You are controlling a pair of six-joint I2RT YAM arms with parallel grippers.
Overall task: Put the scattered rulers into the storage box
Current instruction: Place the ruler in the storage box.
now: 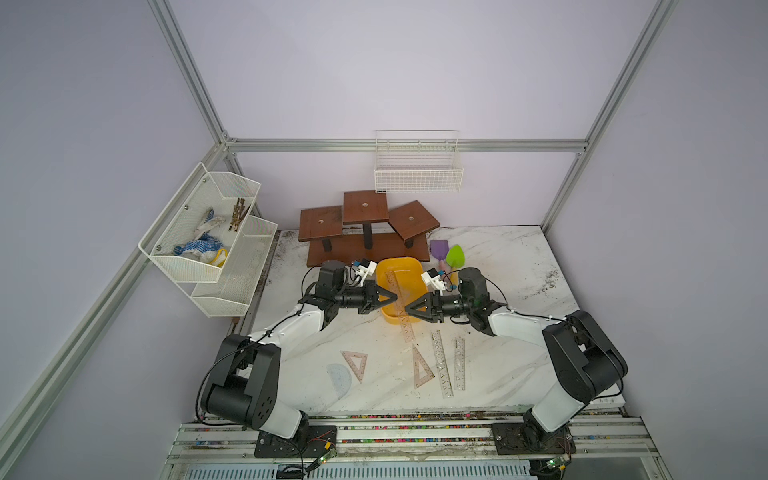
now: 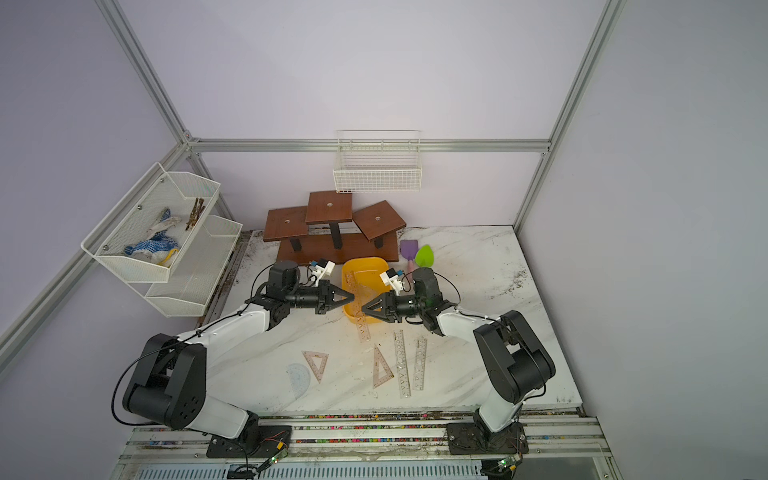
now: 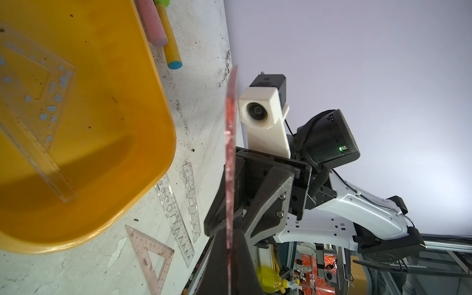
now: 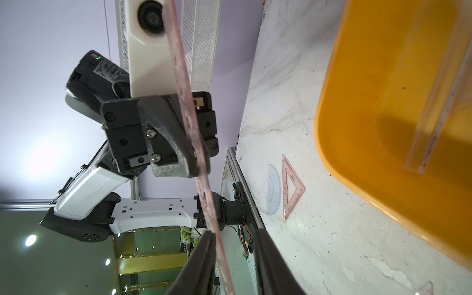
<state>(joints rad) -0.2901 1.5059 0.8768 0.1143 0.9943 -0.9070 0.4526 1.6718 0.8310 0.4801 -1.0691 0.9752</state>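
Observation:
The long pinkish ruler's near end sticks out past the storage box's near rim, so the robot's right gripper should move the ruler toward the box's far end before lowering it.
A long pinkish ruler hangs edge-on above the near end of the yellow storage box. My left gripper is shut on it. From the opposite side my right gripper stands open around the same ruler, with one finger against it and the other apart. A clear set square lies inside the box. Several rulers lie on the table in front: a protractor, two set squares and two clear straightedges.
Behind the box stands a brown wooden stepped stand. A purple toy shovel and a green one lie to its right. A white wire basket hangs on the back wall, and white mesh shelves on the left.

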